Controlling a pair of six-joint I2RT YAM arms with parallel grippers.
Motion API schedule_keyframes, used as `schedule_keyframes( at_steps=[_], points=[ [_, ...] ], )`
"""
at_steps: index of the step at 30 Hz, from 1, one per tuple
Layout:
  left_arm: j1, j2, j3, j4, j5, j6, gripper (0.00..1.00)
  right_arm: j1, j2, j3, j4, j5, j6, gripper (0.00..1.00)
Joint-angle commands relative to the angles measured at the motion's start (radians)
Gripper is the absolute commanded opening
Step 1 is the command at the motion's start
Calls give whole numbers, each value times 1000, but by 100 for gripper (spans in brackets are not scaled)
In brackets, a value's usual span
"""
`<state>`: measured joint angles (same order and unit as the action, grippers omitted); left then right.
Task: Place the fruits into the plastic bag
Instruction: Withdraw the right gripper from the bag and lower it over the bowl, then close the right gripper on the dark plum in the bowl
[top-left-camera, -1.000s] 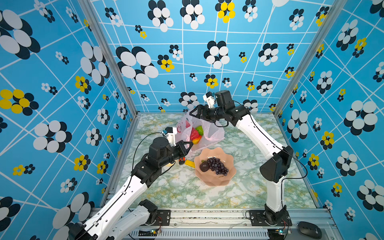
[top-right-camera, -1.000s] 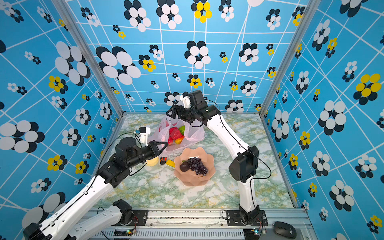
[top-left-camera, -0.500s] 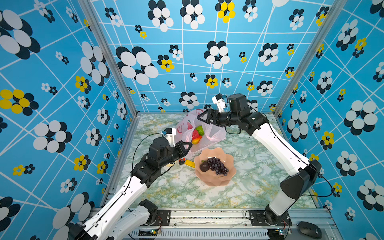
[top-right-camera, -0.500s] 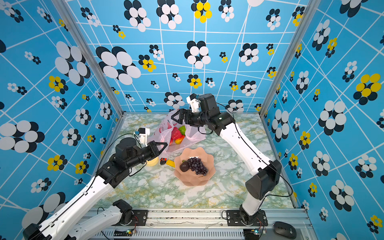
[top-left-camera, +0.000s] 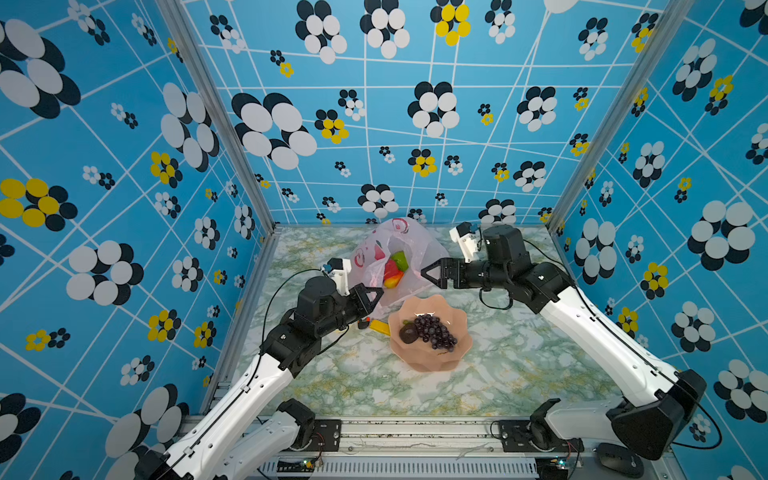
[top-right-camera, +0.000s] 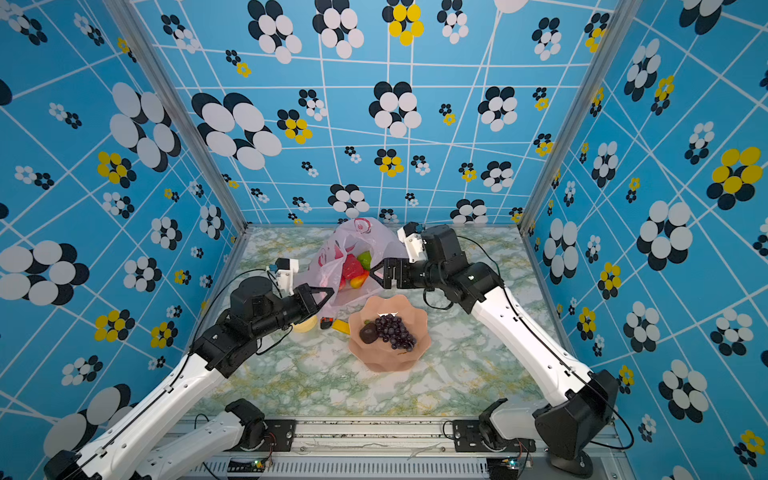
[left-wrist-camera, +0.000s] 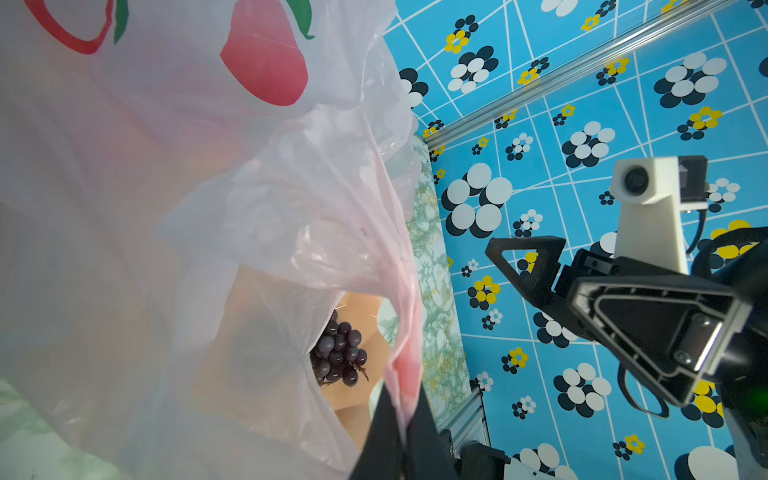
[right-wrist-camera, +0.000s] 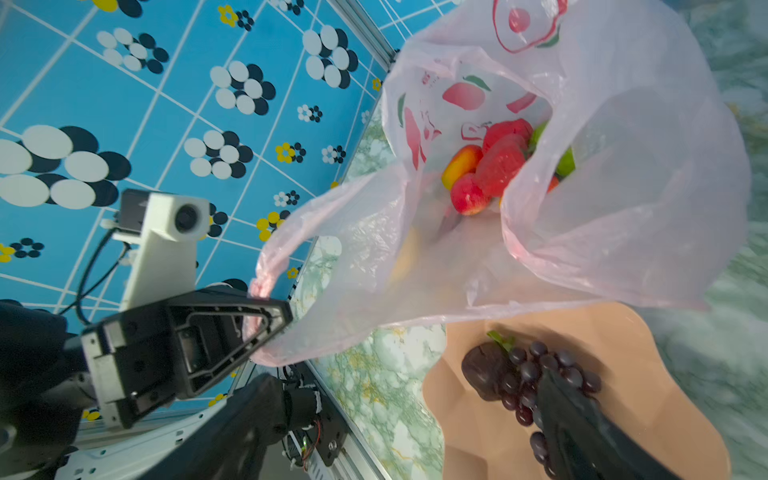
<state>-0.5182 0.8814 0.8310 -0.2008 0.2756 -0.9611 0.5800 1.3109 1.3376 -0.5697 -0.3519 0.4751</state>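
The robot's open right gripper should keep going toward the dark fruit's rounded top (top-left-camera: 409, 332) until its two fingers are on either side of it, because the dark round fruit lies uncovered beside the grape bunch (top-left-camera: 418, 326).
The plastic bag (top-left-camera: 405, 243) (top-right-camera: 368, 239) lies at the back of the table, mouth open. Red, yellow-orange and green fruits (top-left-camera: 392, 268) (top-right-camera: 355, 268) (right-wrist-camera: 494, 166) sit inside. My left gripper (top-left-camera: 376, 293) (top-right-camera: 328, 293) (left-wrist-camera: 405, 419) is shut on the bag's handle and holds it up. My right gripper (top-left-camera: 428, 274) (top-right-camera: 376, 274) is open and empty, just right of the bag's mouth. A purple grape bunch (top-left-camera: 434, 330) (top-right-camera: 395, 330) (right-wrist-camera: 536, 374) and a dark round fruit (top-left-camera: 408, 332) (right-wrist-camera: 484, 368) lie in the pink bowl (top-left-camera: 457, 353) (top-right-camera: 415, 357). One right finger (right-wrist-camera: 573, 424) hangs over the grapes.
A flat yellow piece (top-left-camera: 380, 327) (top-right-camera: 341, 327) and a small red-black item (top-right-camera: 326, 322) lie left of the bowl. A pale yellow disc (top-right-camera: 304, 325) shows under my left arm. Patterned blue walls close in the left, back and right.
My right gripper has drawn back from over the bag's far rim, rightward and toward the front, still open. The left gripper keeps its hold on the handle.
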Motion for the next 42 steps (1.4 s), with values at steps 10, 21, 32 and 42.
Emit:
schedule_keyframes(
  at_steps=[10, 21, 32, 42],
  points=[
    [14, -15, -20, -22, -12, -10, 0, 155, 90, -74, -157, 172, -116, 99],
    [18, -21, -10, -23, -8, -12, 0, 235, 37, -258, 123, 138, -928, 99],
    [33, -26, -30, 0, 13, -13, 0, 229, 160, -306, 162, 107, -1844, 99],
    [96, -48, -59, 9, 57, -22, 0, 238, 345, -252, 246, 168, -1913, 99]
  ],
)
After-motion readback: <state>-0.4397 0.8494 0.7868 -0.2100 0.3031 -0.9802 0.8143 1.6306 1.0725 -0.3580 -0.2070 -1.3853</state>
